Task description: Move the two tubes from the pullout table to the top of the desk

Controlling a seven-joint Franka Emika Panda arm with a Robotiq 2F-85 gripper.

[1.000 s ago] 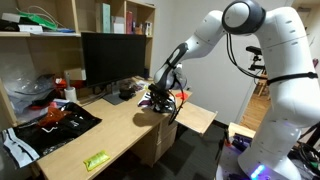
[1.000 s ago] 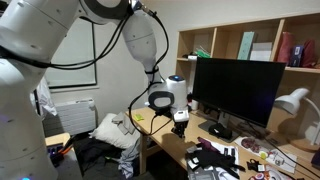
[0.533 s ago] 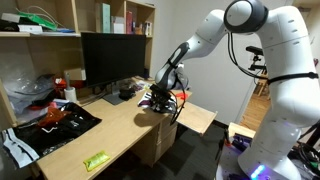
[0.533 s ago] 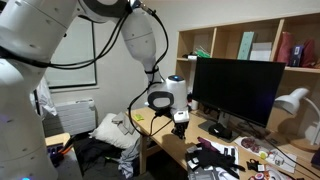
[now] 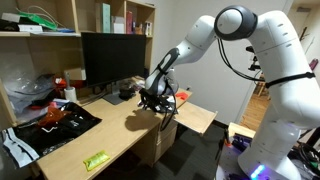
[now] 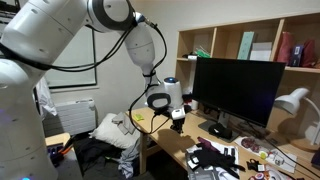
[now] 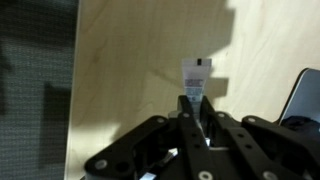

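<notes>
My gripper is holding the tube over clear desk top, well inside its edge. I should go on lowering my gripper until the tube touches the wood, and then let go.
My gripper is shut on a small whitish tube, whose labelled end sticks out past the fingertips. It hangs over light wood, a little above the surface. In both exterior views the gripper hovers over the far part of the desk, beside the pullout table. The tube is too small to make out in those views. The other tube is out of view.
A black monitor stands at the back of the desk under shelves. A flat green packet and dark clutter lie on the worktop. The wood edge drops to dark floor.
The arm has shifted a little from the pullout table toward the desk and monitor, still gripping the tube. The jaws stay shut.
</notes>
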